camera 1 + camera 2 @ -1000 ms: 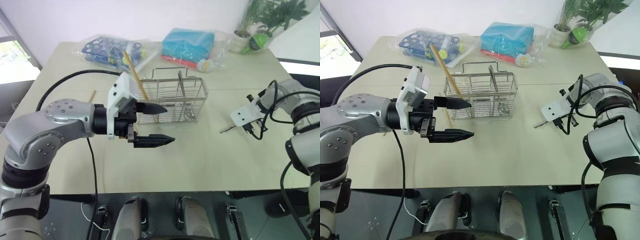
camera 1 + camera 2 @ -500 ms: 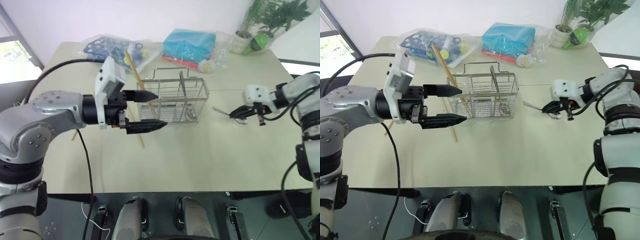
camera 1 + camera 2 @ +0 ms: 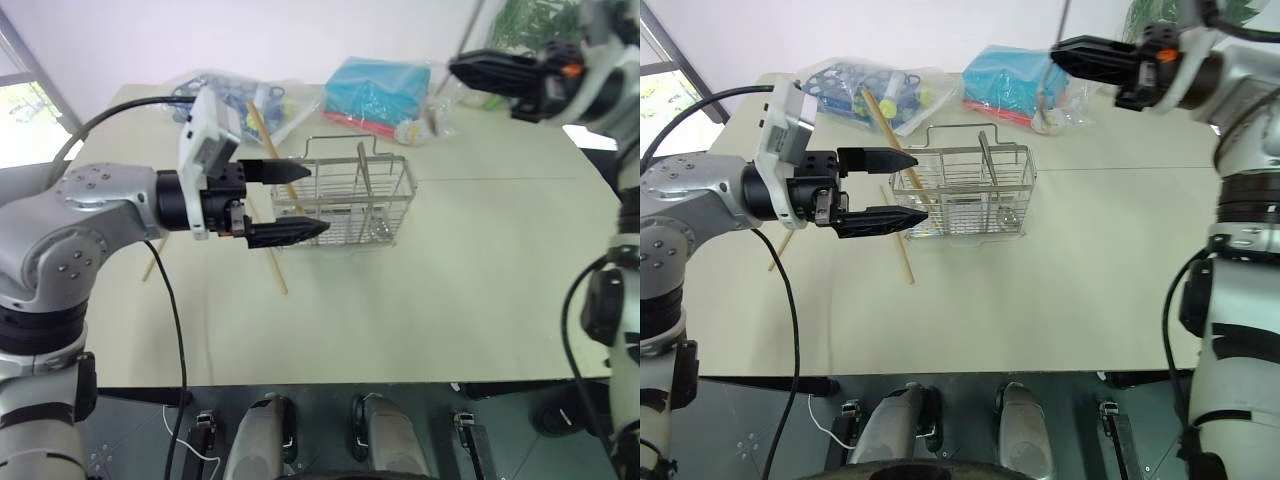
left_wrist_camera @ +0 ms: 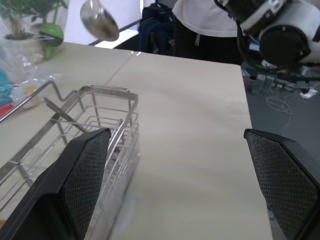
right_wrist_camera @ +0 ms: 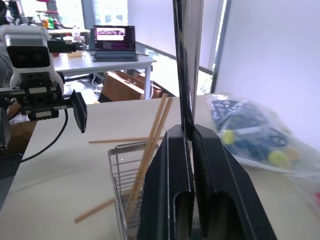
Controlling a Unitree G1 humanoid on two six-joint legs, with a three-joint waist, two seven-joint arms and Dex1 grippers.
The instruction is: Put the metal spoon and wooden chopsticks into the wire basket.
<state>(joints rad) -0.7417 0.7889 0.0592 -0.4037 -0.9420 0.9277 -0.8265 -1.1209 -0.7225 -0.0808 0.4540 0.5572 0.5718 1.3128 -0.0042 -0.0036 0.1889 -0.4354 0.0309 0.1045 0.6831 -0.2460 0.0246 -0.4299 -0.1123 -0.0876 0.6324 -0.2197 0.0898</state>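
Note:
I see that one chopstick already leans high out [image 3: 263, 131] of the wire basket, so the next wooden chopstick [image 3: 155, 258] will come to rest at a slant, with its top above the basket's rim, when I lower it in.
The wire basket [image 3: 345, 200] stands mid-table, and two wooden chopsticks lean out of its left end. Two more chopsticks lie on the table, one in front of the basket [image 3: 276, 268] and one further left [image 3: 150, 265]. My left gripper [image 3: 318, 198] is open and level, its tips at the basket's left end with nothing between them. High over the table's far right, my right gripper [image 3: 1060, 50] is shut on the metal spoon [image 4: 100, 20]. The spoon's handle [image 5: 184, 65] sticks out between its fingers, and the bowl hangs down.
Clear bags of blue items [image 3: 215, 98] and a turquoise pack [image 3: 380, 85] lie behind the basket. A potted plant [image 3: 520, 40] stands at the far right corner. Grey utensils [image 3: 365, 170] stand inside the basket. Bare tabletop [image 3: 470, 250] lies to its right.
My right gripper has lifted the spoon off the table at the right, turned level and swung it up and inward. The left gripper has drawn slightly left and stays open.

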